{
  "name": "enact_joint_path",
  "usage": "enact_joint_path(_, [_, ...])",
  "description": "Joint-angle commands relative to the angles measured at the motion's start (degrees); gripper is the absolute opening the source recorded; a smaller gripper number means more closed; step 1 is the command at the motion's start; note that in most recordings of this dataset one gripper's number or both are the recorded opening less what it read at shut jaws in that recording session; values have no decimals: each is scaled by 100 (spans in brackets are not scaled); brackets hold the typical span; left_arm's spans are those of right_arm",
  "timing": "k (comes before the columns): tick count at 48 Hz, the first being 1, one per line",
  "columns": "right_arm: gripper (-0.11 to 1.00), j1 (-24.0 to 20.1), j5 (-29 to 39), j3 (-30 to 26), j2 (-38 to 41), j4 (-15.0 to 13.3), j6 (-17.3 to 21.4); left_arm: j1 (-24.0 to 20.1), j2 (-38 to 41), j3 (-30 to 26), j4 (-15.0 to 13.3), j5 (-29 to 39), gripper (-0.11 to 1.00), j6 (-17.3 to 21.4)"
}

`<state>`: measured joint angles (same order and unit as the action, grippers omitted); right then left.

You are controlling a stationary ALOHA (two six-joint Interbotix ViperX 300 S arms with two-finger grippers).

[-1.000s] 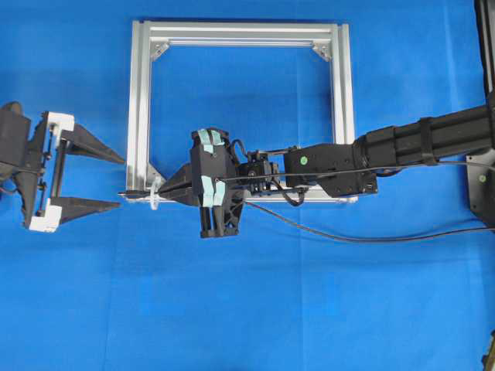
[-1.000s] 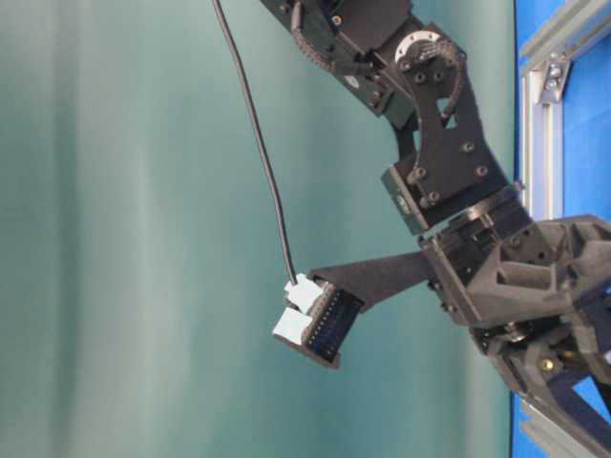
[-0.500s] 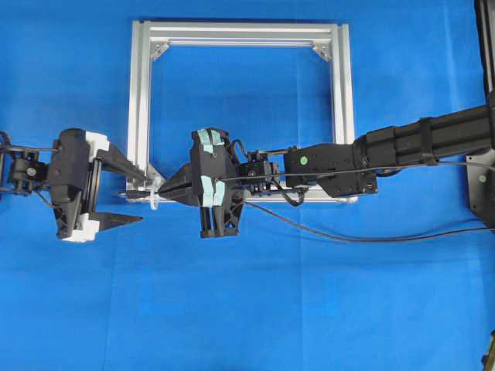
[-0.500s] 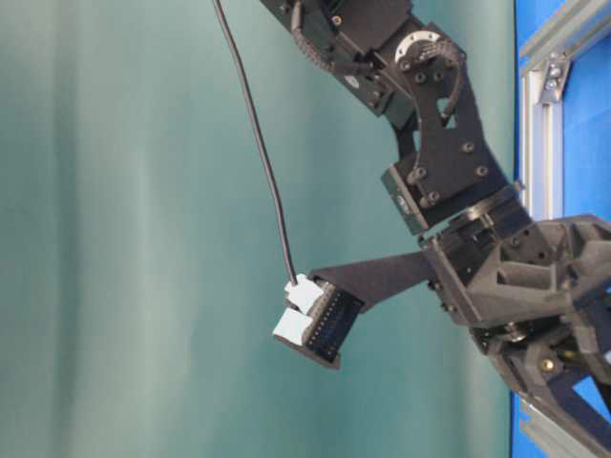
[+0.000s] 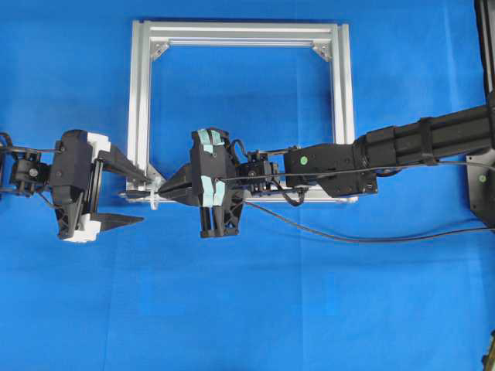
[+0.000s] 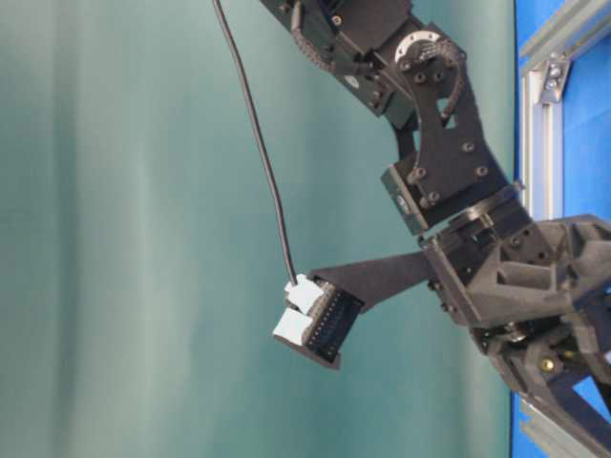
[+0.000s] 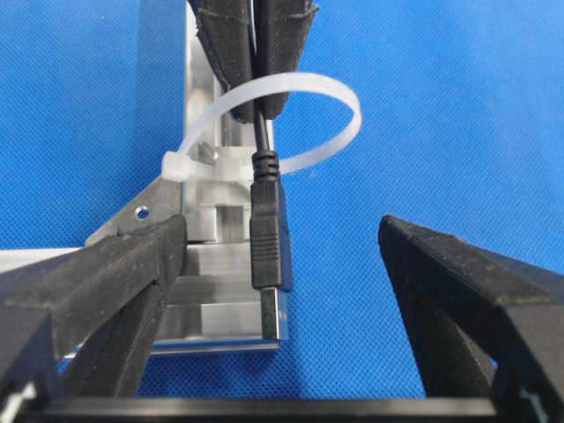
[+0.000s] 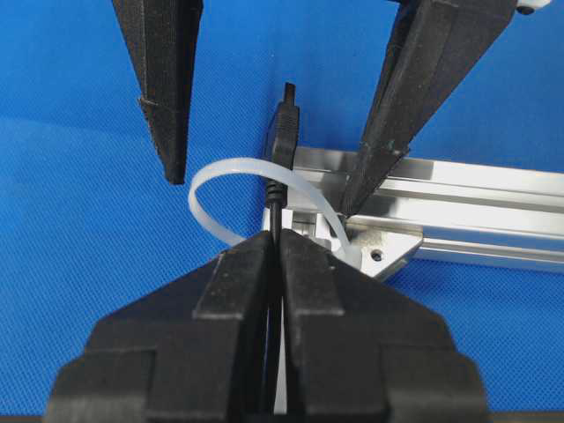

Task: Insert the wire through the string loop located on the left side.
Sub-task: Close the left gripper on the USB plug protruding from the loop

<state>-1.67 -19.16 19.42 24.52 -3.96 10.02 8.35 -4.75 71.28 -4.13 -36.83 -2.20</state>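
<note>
I expect the thin wire (image 7: 262, 132) to slide through the whitish string loop (image 7: 291, 83) and pull its slack along when I pull the plug, because the loop is wide around the wire.
The wire's (image 5: 348, 237) black plug (image 7: 267, 238) with its silver tip has passed through the whitish string loop (image 7: 328, 99), which is fixed to the aluminium frame's (image 5: 139, 108) lower left corner. My right gripper (image 8: 275, 242) is shut on the wire just behind the loop (image 8: 227, 172), and the plug (image 8: 284, 123) pokes out beyond it. My left gripper (image 7: 282, 242) is open, with one finger on each side of the plug and touching neither side. From overhead, the left gripper (image 5: 144, 195) straddles the plug tip (image 5: 125, 195) and faces the right gripper (image 5: 167, 191) across the loop (image 5: 155, 195).
The square silver frame (image 8: 476, 189) lies flat on the blue cloth (image 5: 255, 309). The wire's slack trails right across the cloth below the right arm (image 5: 387, 154). The left gripper's upper finger (image 5: 128, 162) sits close against the frame's left rail.
The left gripper moved right from the table's left edge until its open fingers straddled the plug, and has stayed nearly still for the last half second. The right arm and wire have not moved.
</note>
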Motion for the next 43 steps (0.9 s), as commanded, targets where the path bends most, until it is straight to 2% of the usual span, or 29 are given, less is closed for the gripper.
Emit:
enact_joint_path(1, [0, 26, -9, -88, -132, 9, 9, 9, -44, -62, 18, -53, 89, 0])
enact_joint_path(23, [0, 26, -9, -88, -132, 9, 0, 9, -44, -62, 18, -53, 88, 0])
enact_joint_path(30, [0, 26, -9, -88, -123, 9, 0, 9, -44, -62, 18, -53, 82, 35])
enact_joint_path(34, [0, 26, -9, -88, -132, 9, 9, 9, -53, -62, 18, -53, 67, 44])
enact_joint_path(43, [0, 26, 0, -79, -132, 9, 9, -44, -105, -62, 18, -53, 11, 70])
